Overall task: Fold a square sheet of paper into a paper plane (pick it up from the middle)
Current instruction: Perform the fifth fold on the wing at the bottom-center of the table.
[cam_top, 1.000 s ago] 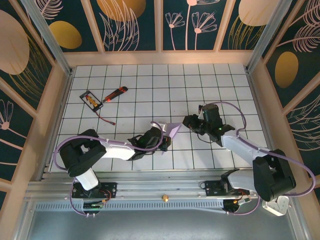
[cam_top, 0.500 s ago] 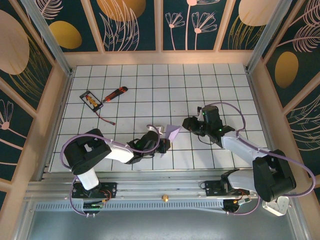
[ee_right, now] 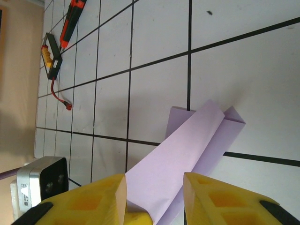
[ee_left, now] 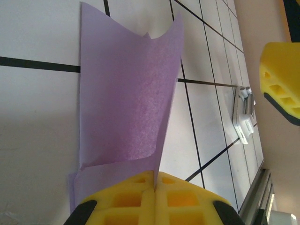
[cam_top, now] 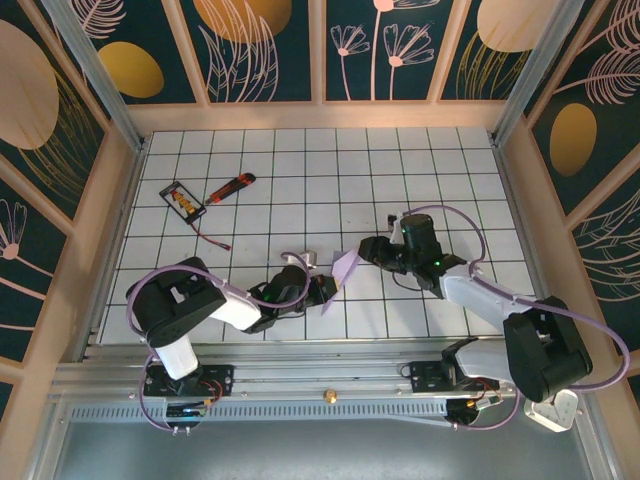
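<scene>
I keep moving in until my right gripper's open fingers close beside my left gripper, since the paper point(ee_right: 176, 159) runs between them toward my left gripper.
The sheet of paper point(cam_top: 345, 267) is pale lavender and folded into a narrow, layered strip, held tilted just above the table's middle. My left gripper point(ee_left: 154, 182) is shut on its near end, the yellow pads pressed together on a thin edge. In the top view, the left gripper point(cam_top: 324, 286) sits below and left of the paper. My right gripper point(cam_top: 368, 250) is at the paper's right end. In the right wrist view, the right gripper point(ee_right: 154, 199) is open, and the folded paper point(ee_right: 187, 150) runs out between its yellow fingers point(ee_right: 213, 199).
A red-orange utility knife point(cam_top: 230, 187) and a small black battery pack point(cam_top: 183, 199) with a red wire lie at the far left of the white grid table point(cam_top: 420, 170). Wooden walls close in the left, right and far sides.
The right gripper's jaws have spread wider and it has shifted slightly left. The left gripper has turned nearly in place, keeping the paper about where it was.
</scene>
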